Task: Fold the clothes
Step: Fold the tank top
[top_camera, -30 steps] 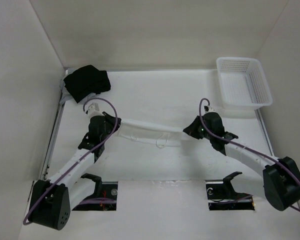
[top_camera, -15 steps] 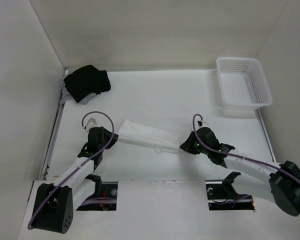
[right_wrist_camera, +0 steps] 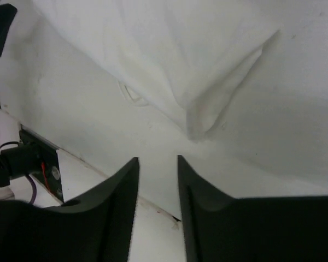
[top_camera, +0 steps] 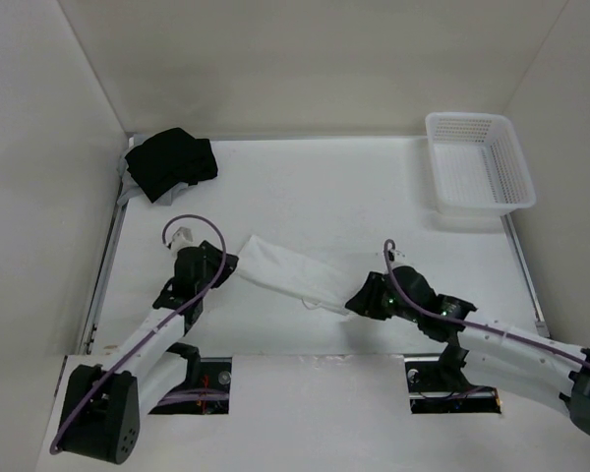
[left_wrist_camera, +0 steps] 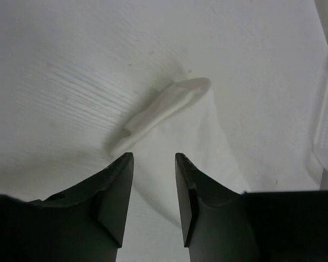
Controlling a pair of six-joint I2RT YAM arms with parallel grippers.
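My right gripper's open fingers are short of the white cloth piece's corner. Next, I reach farther, grab the corner and fold it toward the piece's other end.
The clothes lie on the white table as a long, narrow folded strip of white fabric, slanting from upper left to lower right. My left gripper is at the strip's left end, open, with its fingertips just above the fabric and a folded corner ahead of them. My right gripper is at the strip's right end, also open. In the right wrist view the garment's corner lies just beyond the gripper, and nothing sits between the jaws.
A black cloth bundle sits at the back left corner. A white basket stands at the back right. The table's near edge runs close under my right gripper, with cable openings by the arm bases.
Both grippers carried the stretched garment toward the near edge, the right one farther. Both have opened and let go, and the strip now lies slack on the table.
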